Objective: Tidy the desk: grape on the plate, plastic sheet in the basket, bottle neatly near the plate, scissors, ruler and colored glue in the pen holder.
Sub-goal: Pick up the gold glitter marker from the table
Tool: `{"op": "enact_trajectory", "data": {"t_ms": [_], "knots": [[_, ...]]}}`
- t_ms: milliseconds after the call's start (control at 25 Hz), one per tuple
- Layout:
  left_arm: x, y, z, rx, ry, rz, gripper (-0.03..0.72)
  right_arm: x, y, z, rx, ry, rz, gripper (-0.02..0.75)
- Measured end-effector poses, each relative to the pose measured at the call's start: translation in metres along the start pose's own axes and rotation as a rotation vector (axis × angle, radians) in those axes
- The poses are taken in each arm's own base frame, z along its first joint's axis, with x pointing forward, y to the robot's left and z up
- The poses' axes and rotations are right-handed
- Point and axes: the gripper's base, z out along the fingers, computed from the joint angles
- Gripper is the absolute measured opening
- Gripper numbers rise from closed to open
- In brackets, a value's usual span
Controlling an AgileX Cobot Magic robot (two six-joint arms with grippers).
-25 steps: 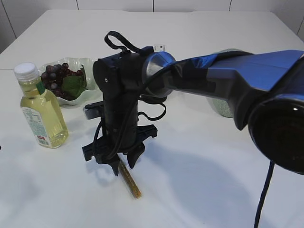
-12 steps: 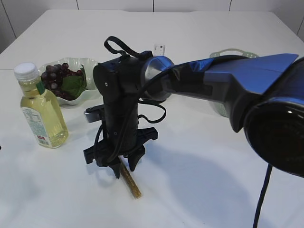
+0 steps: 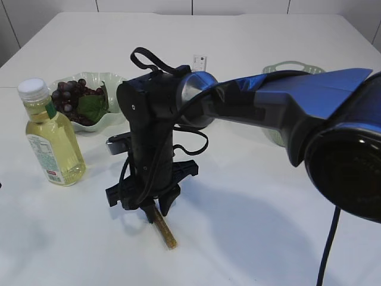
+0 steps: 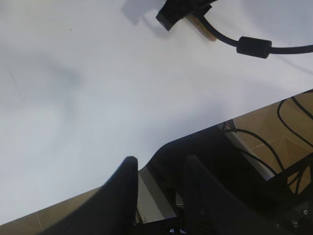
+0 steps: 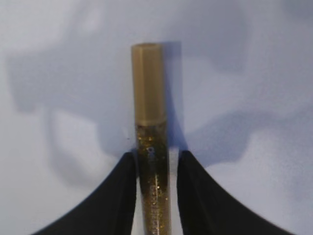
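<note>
I should expect the hidden pen holder under the small white item (image 3: 199,63) as I lift the colored glue, because the item is standing upright behind my arm.
The colored glue (image 3: 165,230), a gold glitter tube, lies flat on the white table; in the right wrist view the colored glue (image 5: 149,117) points away from me. My right gripper (image 3: 153,213) stands upright over its middle. The right gripper (image 5: 156,157) is open and narrowly straddles the tube: one finger touches it, a thin gap shows at the other. The bottle (image 3: 52,140) of yellow liquid stands upright at left, beside the plate (image 3: 106,78) holding the grape (image 3: 70,96). My left gripper (image 4: 159,164) hangs open and empty past the table's edge. Scissors and plastic sheet are out of view; the ruler's top end shows at the back centre, in the pen holder mostly hidden behind my right arm.
A pale green basket (image 3: 289,65) sits at the back right, mostly hidden behind my right arm (image 3: 286,101). A small white item (image 3: 200,59) stands at the back centre. The table's front edge (image 4: 146,161) and cables below it show in the left wrist view.
My right gripper has sunk a little onto the middle of the glue tube and its fingers have narrowed around it. The tube, bottle and plate have not moved.
</note>
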Motion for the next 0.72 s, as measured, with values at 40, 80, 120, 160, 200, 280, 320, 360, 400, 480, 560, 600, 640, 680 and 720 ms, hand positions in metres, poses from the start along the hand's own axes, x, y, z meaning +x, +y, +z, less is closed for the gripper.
{"op": "enact_trajectory", "data": {"t_ms": [40,80,120,160,200,280,320,360,400,480,560,600,640,680,720], "knots": [[0.0,0.0,0.0,0.0,0.0,0.0,0.237,0.0,0.0,0.0,0.0,0.0,0.0,0.225],[0.0,0.0,0.0,0.0,0.0,0.0,0.237,0.0,-0.0001,0.0,0.001,0.0,0.0,0.211],[0.0,0.0,0.0,0.0,0.0,0.0,0.237,-0.0001,-0.0002,0.0,0.003,-0.001,-0.001,0.203],[0.0,0.0,0.0,0.0,0.0,0.0,0.237,-0.0001,-0.0002,0.0,0.002,-0.001,-0.001,0.194],[0.0,0.0,0.0,0.0,0.0,0.0,0.237,-0.0001,-0.0003,0.0,0.003,-0.001,-0.001,0.184],[0.0,0.0,0.0,0.0,0.0,0.0,0.237,-0.0001,-0.0003,0.0,0.003,-0.001,-0.001,0.16],[0.0,-0.0002,0.0,0.002,0.0,-0.001,0.237,-0.0001,-0.0003,0.0,0.003,-0.001,-0.001,0.148],[0.0,-0.0002,0.0,0.002,0.0,-0.001,0.237,-0.0001,-0.0003,0.0,0.003,-0.001,-0.003,0.139],[0.0001,-0.0003,0.0,0.004,0.001,-0.001,0.237,-0.0001,-0.0003,0.0,0.003,-0.001,-0.007,0.132],[0.0001,-0.0003,0.0,0.004,0.001,-0.001,0.237,-0.0001,-0.0004,0.0,0.004,-0.001,-0.012,0.127],[0.0001,-0.0003,0.0,0.004,0.001,-0.001,0.237,-0.0001,-0.0004,0.0,0.004,-0.001,-0.012,0.124],[0.0001,-0.0003,0.0,0.004,0.001,-0.001,0.237,-0.0001,-0.0004,0.0,0.004,-0.001,-0.012,0.123],[0.0001,-0.0003,0.0,0.004,0.001,-0.001,0.237,-0.0001,-0.0004,0.0,0.004,-0.001,-0.012,0.123],[0.0001,-0.0003,0.0,0.004,0.001,-0.001,0.237,-0.0001,-0.0004,0.0,0.004,-0.001,-0.012,0.123],[0.0001,-0.0003,0.0,0.004,0.001,-0.001,0.237,-0.0001,-0.0005,0.0,0.005,-0.001,-0.012,0.123]]}}
